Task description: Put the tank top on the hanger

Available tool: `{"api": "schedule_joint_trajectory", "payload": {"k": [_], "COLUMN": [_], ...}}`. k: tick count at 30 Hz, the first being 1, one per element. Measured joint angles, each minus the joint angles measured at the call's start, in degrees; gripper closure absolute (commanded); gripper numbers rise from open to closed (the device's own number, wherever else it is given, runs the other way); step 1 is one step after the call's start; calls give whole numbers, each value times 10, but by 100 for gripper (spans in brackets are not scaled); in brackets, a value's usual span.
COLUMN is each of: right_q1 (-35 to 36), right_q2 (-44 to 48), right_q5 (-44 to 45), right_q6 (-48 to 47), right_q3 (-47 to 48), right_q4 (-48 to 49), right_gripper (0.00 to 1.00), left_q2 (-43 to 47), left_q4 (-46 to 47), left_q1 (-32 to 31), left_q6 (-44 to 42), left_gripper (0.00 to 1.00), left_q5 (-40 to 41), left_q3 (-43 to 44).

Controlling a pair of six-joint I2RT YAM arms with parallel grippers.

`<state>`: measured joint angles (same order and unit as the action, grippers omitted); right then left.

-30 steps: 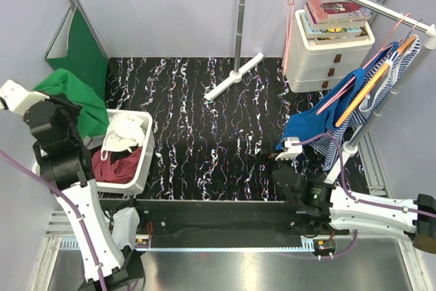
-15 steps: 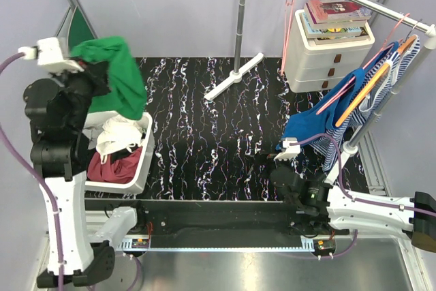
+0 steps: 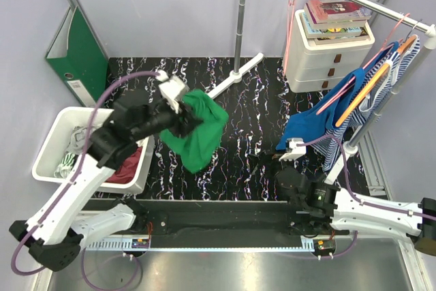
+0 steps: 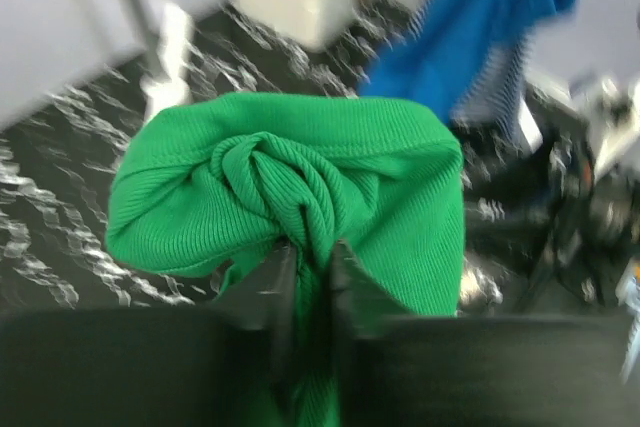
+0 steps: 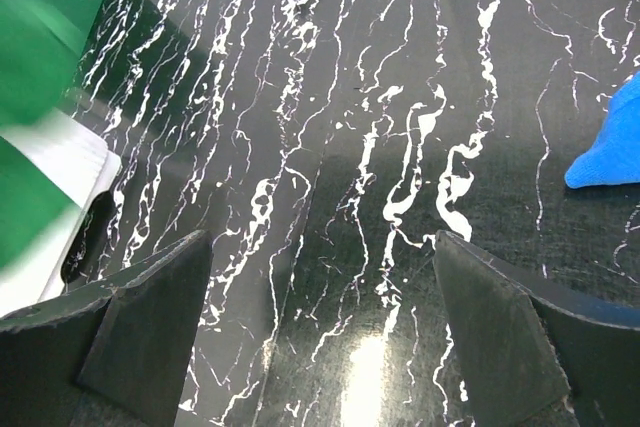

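Observation:
Next, my right gripper takes the green tank top by its free side (image 3: 220, 118) and spreads it first, because the tank top hangs bunched from a twisted fold (image 4: 285, 182) in my left gripper.
The green tank top (image 3: 203, 134) hangs bunched above the middle-left of the black marbled table, gripped at a twisted fold. My left gripper (image 3: 184, 117) is on that fold. In the left wrist view, which is blurred, its fingers (image 4: 270, 282) stand close together with the green fabric (image 4: 300, 177) pinched between them. The thin pink hanger (image 3: 291, 22) hangs bare on the rail at the back right, far from the top. My right gripper (image 3: 269, 158) rests low near the front right, open wide over bare table (image 5: 320, 317).
A white basket (image 3: 51, 148) of clothes stands at the left, a green folder (image 3: 82, 52) behind it. A drawer unit (image 3: 327, 52) with books sits at the back right. Blue (image 3: 313, 124) and striped garments hang on the rail, whose stand foot (image 3: 235, 76) lies on the table.
My left arm has swung from above the basket out to the right and down over the table, carrying the tank top with it. The right arm has barely moved.

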<state>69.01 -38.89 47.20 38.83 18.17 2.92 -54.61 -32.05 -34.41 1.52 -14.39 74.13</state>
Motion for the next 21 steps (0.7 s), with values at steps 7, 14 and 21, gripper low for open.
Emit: {"api": "schedule_joint_trajectory", "payload": {"k": [7,14,21], "right_q1": [0,0,0], "right_q2": [18,-50,-190], "right_q5": [-6,-30,-38], "right_q6": [4,8,10], "right_q3": [-10,-12,-2], "right_q4": [-36,-48,-10], "right_gripper": [0,0,2], "left_q2": [-45,-66,-124], "left_q4": [-24,-31,21], "left_q1": [-12,-11,-11], "left_q6": [-10,47,110], "left_gripper": [1,1,2], "left_q5": [73,160,143], "left_q3": [-141,-177,-167]}}
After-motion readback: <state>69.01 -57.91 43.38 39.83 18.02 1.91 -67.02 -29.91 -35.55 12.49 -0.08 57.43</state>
